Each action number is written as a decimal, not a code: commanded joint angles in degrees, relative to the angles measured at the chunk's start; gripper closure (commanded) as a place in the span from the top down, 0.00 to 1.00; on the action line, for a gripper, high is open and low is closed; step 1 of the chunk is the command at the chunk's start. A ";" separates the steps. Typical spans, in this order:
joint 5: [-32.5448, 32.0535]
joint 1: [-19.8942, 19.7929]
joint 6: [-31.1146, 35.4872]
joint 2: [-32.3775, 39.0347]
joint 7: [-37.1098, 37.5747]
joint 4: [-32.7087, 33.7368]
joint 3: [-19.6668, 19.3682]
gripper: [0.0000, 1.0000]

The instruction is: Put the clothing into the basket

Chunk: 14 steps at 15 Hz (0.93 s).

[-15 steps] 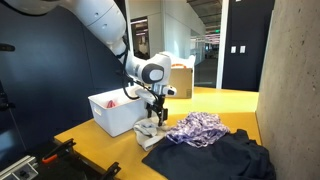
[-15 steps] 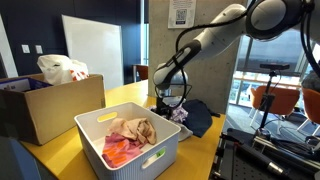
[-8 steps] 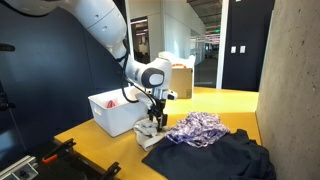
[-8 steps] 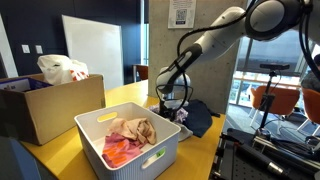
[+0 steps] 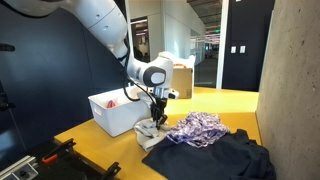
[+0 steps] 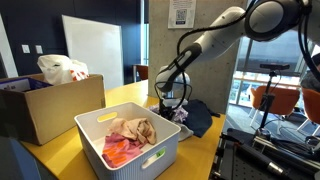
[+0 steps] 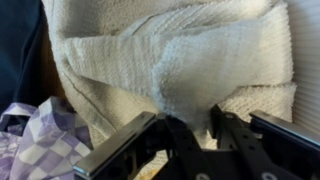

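Note:
Next, I pull the cream-white piece in my gripper back over the purple-and-white piece (image 5: pixel 198 128) and then grip the cream-white piece again, because it sits low (image 5: pixel 141 119) by the basket's side.
In the wrist view my gripper (image 7: pixel 190 125) has its jaws drawn in on a pinched-up fold of the cream-white piece (image 7: pixel 170 50), with the purple-and-white piece (image 7: pixel 35 140) to its left. In both exterior views the gripper (image 5: pixel 152 121) (image 6: pixel 168 104) points straight down at the yellow table. The cream-white piece (image 5: pixel 147 130) lies under it, beside the purple-and-white piece (image 5: pixel 198 128) and the large dark piece (image 5: pixel 215 155) (image 6: pixel 198 118). The white basket (image 5: pixel 112 118) (image 6: pixel 150 157) stands close by and holds pink and tan garments (image 6: pixel 130 135).
A brown cardboard box (image 6: pixel 40 105) with a white bag in it stands beside the basket. A concrete pillar (image 5: pixel 290 80) rises at the table's edge. Black frame parts (image 5: pixel 50 160) sit below the table's near corner.
The jaws have come together from wide open onto the cream-white piece, bunching up a fold. The arm has stayed low in the same place.

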 commanded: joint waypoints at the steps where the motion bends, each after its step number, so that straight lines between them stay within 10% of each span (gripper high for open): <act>1: 0.02 -1.65 -4.64 -2.34 0.51 1.48 -0.33 0.01; 9: 6.87 -12.05 -3.90 -18.56 -4.67 -7.75 -0.58 0.01; 14: 10.05 -17.82 -6.69 -11.68 -9.11 0.61 -1.17 0.01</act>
